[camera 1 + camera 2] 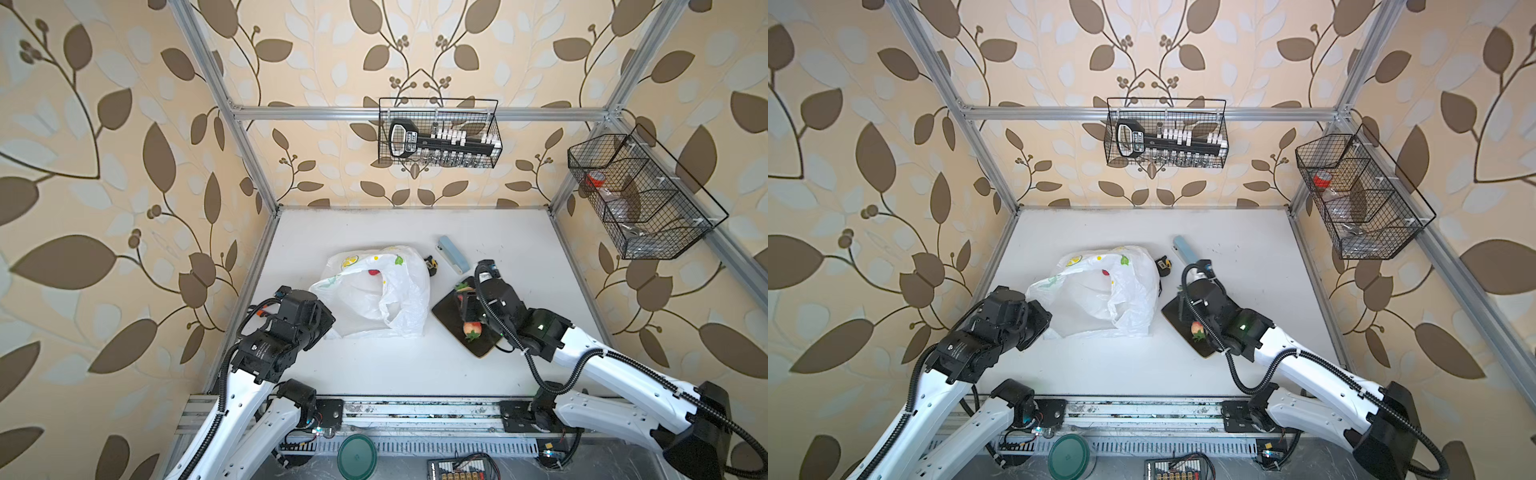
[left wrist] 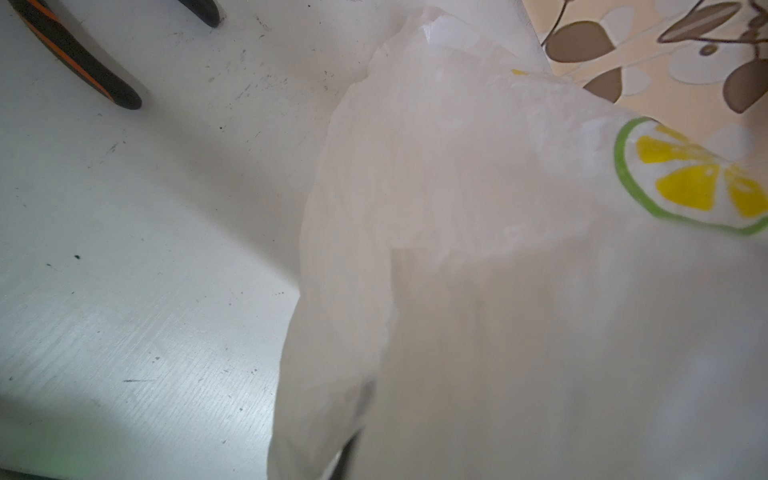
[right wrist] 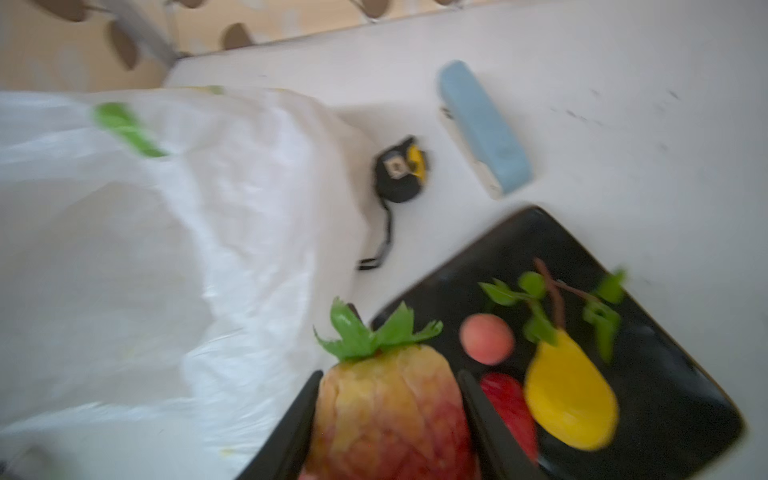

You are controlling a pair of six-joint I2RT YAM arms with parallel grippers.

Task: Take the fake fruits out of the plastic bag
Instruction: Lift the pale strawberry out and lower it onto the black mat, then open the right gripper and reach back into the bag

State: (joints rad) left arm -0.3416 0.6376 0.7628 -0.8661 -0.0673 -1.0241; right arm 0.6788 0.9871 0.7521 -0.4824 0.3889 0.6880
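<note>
My right gripper should keep moving the red-yellow strawberry past the pear and let go at the dark board's corner [image 3: 673, 400], which is free beyond the yellow pear.
The plastic bag [image 1: 374, 299] lies crumpled mid-table, white with lemon-slice prints [image 2: 698, 178]. A red fruit [image 1: 374, 272] shows inside its mouth. My left gripper [image 1: 320, 320] sits at the bag's left edge. Its jaws are hidden under the film [image 2: 457, 291] and shut on the bag. My right gripper [image 3: 390, 374] hovers over the dark board [image 3: 665, 374] and is shut on a pale red-yellow strawberry [image 3: 390, 415] with green leaves. On the board lie a yellow pear [image 3: 569, 395], a red strawberry [image 3: 509, 407] and a peach-coloured ball [image 3: 486, 338]. Another strawberry [image 1: 473, 328] lies under the arm.
A black-yellow tape measure [image 1: 430, 264] and a blue stapler [image 1: 451, 254] lie behind the bag and the board. Orange-black plier handles [image 2: 83, 62] rest near the left gripper. Wire baskets [image 1: 440, 133] hang on the back and right walls. A green lid [image 1: 356, 457] sits beyond the front rail.
</note>
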